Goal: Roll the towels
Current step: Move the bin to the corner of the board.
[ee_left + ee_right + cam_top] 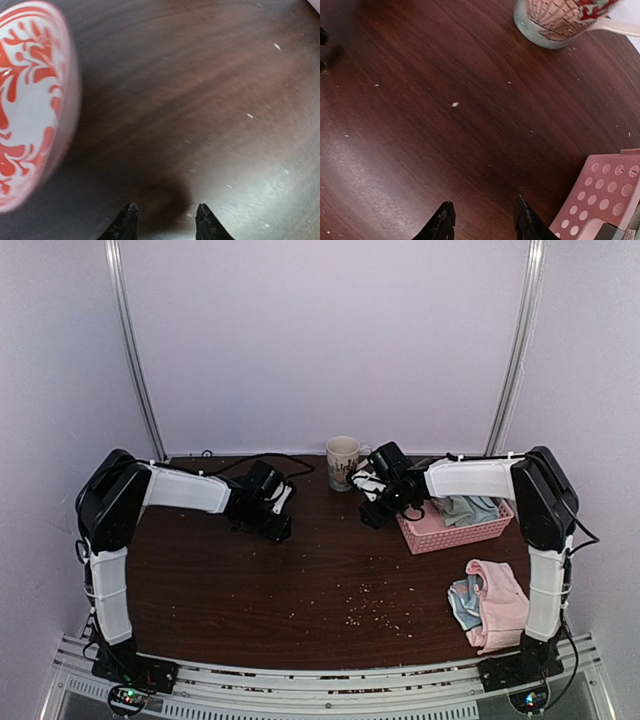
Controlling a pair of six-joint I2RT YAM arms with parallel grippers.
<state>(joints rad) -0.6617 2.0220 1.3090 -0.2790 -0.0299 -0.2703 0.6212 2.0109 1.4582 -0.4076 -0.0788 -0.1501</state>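
Observation:
Next, my right gripper brings the pale pink towel (499, 605) to the open wood (315, 570) before my left gripper spreads it, since it lies far from my left gripper.
A pale pink towel (498, 606) lies crumpled at the table's front right, with a light blue towel (462, 602) bunched against its left side. More towels (470, 508), sage green and pale blue, sit inside the pink basket (450, 533). My left gripper (277, 525) (166, 220) hovers low over bare dark wood, open, with nothing between its fingers. My right gripper (373, 512) (484, 222) is also open and empty over the wood, just left of the basket's corner (605, 197). Neither gripper touches a towel.
A patterned mug (342, 462) (555, 20) stands at the back centre between the two grippers, and a red-and-white bowl shows blurred at the left of the left wrist view (30, 100). Pale crumbs (370, 605) dot the dark wooden table (250, 590).

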